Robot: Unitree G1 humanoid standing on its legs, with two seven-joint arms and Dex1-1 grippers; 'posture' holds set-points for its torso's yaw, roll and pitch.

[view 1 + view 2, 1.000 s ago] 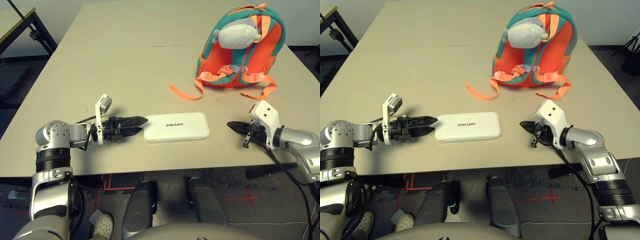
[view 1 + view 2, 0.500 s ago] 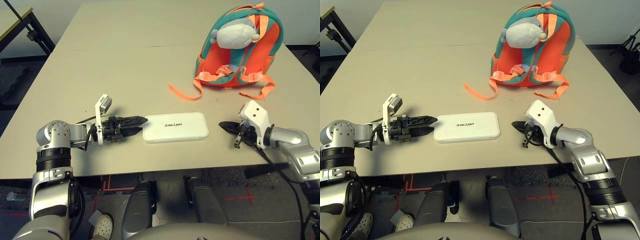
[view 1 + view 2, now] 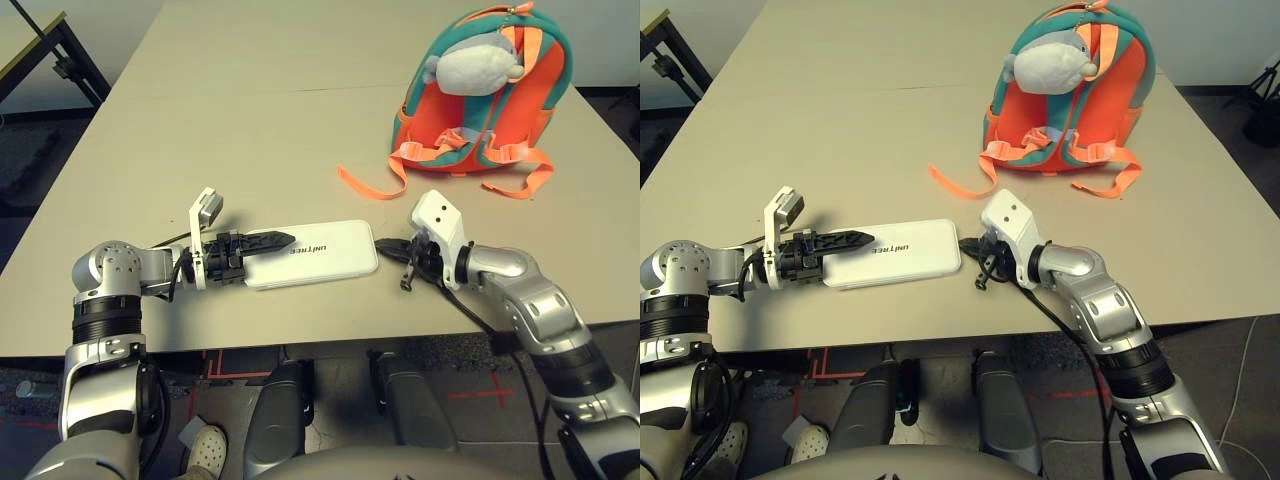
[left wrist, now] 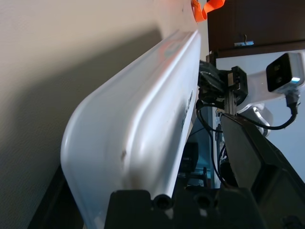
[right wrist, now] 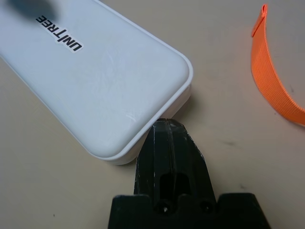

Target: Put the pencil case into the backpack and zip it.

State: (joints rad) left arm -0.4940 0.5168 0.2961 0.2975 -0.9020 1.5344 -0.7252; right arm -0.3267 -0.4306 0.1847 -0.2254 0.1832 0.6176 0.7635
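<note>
The backpack [image 3: 482,115] stands far behind the pencil case, so my left gripper should clamp and lift the pencil case [image 3: 262,270], freeing my right gripper to pull the backpack closer.
The white pencil case [image 3: 320,258] lies flat near the table's front edge, dark lettering up. Its left end sits between the fingers of my open left gripper [image 3: 283,248], with one black finger [image 4: 243,157] lying over the top of the pencil case [image 4: 138,119]. My right gripper [image 3: 385,246] is shut, and its tip [image 5: 164,125] touches the right end of the pencil case [image 5: 95,81]. The orange and teal backpack [image 3: 490,90] stands upright at the back right, straps facing me, apart from both grippers.
A grey-white plush toy [image 3: 475,62] hangs on the backpack's front. A loose orange strap [image 3: 365,185] trails over the table [image 3: 200,130] toward the case, just behind my right gripper. A black frame [image 3: 60,50] stands off the table's far left corner.
My right gripper has swung left across the table and pushed the pencil case leftward, so its left end now sits between my left gripper's fingers. The left arm has stayed put.
</note>
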